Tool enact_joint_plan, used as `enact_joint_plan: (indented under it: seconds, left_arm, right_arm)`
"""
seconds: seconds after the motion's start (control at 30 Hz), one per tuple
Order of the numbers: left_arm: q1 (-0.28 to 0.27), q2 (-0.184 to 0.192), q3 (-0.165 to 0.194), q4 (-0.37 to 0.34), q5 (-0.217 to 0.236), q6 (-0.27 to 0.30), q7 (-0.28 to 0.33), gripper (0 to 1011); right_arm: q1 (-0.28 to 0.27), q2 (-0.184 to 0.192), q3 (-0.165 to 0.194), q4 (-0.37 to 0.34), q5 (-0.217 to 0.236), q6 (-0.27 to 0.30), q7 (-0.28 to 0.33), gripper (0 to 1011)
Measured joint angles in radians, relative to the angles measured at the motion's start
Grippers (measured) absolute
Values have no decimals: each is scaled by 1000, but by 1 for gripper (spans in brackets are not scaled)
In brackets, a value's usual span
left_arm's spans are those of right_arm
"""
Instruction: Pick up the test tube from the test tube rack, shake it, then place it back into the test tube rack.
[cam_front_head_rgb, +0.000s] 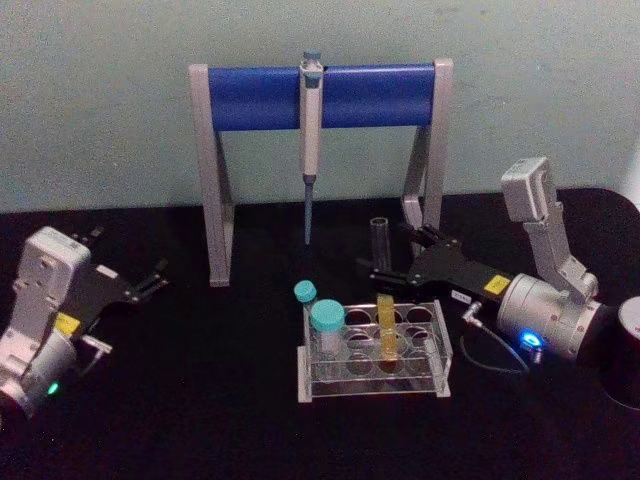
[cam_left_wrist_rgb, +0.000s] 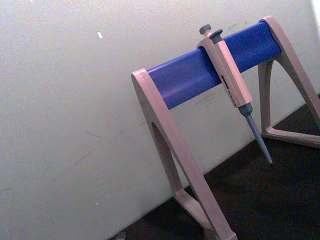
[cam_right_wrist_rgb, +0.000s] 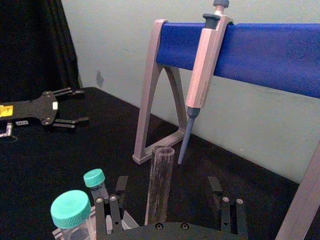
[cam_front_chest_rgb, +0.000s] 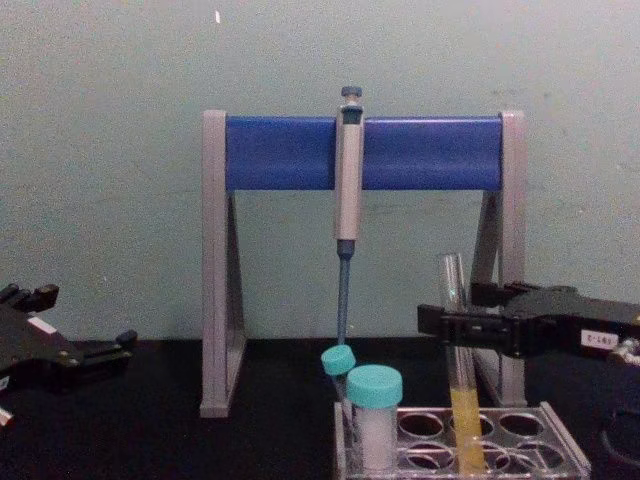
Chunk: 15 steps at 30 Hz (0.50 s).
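I expect the test tube (cam_front_chest_rgb: 458, 365) to slide out easily and leave the test tube rack behind when I lift, because the tube leans in its roomy hole (cam_front_chest_rgb: 473, 425).
The test tube (cam_front_head_rgb: 386, 335), a long capless glass tube with yellow liquid low down, stands upright in the test tube rack (cam_front_head_rgb: 430, 318), a low clear plastic rack with round holes. My right gripper (cam_front_head_rgb: 388, 255) is open around the tube's upper part. In the right wrist view the test tube (cam_right_wrist_rgb: 161, 175) rises between the two fingers with a gap on each side. The chest view shows the right gripper (cam_front_chest_rgb: 455, 325) level with the test tube (cam_front_chest_rgb: 462, 400) above the test tube rack (cam_front_chest_rgb: 560, 450). My left gripper (cam_front_head_rgb: 150, 280) rests open at the far left.
A grey-and-blue pipette stand (cam_front_head_rgb: 320, 95) with a hanging pipette (cam_front_head_rgb: 311, 130) stands just behind the rack. A wide teal-capped tube (cam_front_head_rgb: 327, 320) and a thin one (cam_front_head_rgb: 305, 292) occupy the rack's left side. A dark cylinder (cam_front_head_rgb: 628, 350) sits at the right edge.
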Motion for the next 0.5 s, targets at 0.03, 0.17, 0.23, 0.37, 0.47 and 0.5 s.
enact_joint_plan:
  seconds: [0.03,0.17,0.23,0.37,0.47,0.5]
  left_arm:
    - [0,0,0,0,0,0,0,1001]
    - [0,0,0,0,0,0,0,1001]
    - [0,0,0,0,0,0,0,1001]
    - [0,0,0,0,0,0,0,1001]
    - [0,0,0,0,0,0,0,1001]
    - [0,0,0,0,0,0,0,1001]
  right_arm:
    - [0,0,0,0,0,0,0,1000]
    - [0,0,0,0,-1,0,0,1000]
    - [0,0,0,0,-1,0,-1,1000]
    - [0,1,0,0,-2,0,-1,1000]
    - [-1,1,0,0,-2,0,-1,977]
    - [-1,1,0,0,-2,0,-1,950]
